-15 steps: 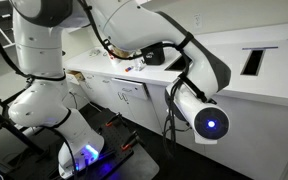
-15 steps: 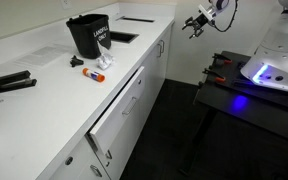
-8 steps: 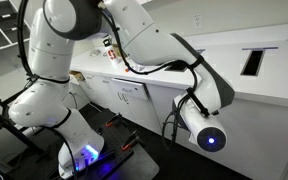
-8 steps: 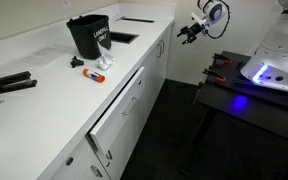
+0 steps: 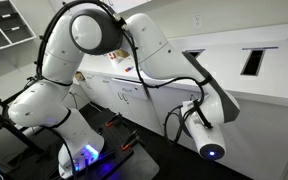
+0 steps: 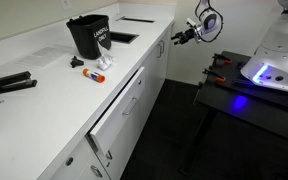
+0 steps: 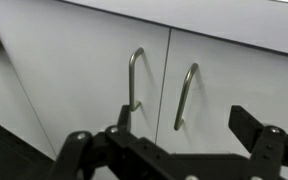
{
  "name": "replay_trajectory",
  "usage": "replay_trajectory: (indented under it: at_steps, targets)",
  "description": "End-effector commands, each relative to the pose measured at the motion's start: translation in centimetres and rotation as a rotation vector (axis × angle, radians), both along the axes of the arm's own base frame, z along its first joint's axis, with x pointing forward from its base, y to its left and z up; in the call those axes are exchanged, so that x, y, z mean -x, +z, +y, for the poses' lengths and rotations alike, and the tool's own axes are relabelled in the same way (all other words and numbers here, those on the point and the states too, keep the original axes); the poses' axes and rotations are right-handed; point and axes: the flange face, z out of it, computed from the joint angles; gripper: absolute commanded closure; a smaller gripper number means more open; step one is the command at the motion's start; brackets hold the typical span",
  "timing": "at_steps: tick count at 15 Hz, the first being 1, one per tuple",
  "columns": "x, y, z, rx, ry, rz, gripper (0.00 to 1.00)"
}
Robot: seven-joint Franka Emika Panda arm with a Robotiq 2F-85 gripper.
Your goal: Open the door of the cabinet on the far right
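My gripper is to pull the silver bar handle, which stands by the seam point(image 7: 163, 82) between the doors, so the far door point(image 7: 227, 95) will swing wide, seam edge first.
In the wrist view two plain white doors stand side by side. The right door point(image 7: 239, 75) has a slim silver bar handle point(image 7: 184, 96) by its left edge. The left door point(image 7: 74, 70) has its handle point(image 7: 134, 78) by its right edge. Both are shut. My gripper point(image 7: 164, 135) is open and empty, a short way in front of the two handles and touching neither. In an exterior view the gripper point(image 6: 182, 37) hovers beside the far end of the white cabinet point(image 6: 162, 55), just below the counter edge.
On the white counter point(image 6: 44, 80) stand a black bucket point(image 6: 89, 35) and an orange glue stick point(image 6: 90, 75). A nearer cabinet front point(image 6: 119, 105) stands ajar. The robot base sits on a black table point(image 6: 249, 100). Open white wall shelves point(image 5: 4, 25) hang at the back.
The gripper has moved down and in toward the cabinet fronts at the far end of the counter. The arm has swung lower. The doors have not moved.
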Motion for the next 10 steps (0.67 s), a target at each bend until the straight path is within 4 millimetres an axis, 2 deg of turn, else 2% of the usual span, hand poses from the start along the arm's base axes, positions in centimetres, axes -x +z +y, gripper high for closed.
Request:
replay_trajectory:
  at_steps: [1,10]
  targets:
    - [-1.8,-1.1,0.5,-0.147,-0.079,-0.038,0.00]
    - [-4.5,-4.3,2.7,-0.224,-0.119,-0.023,0.00]
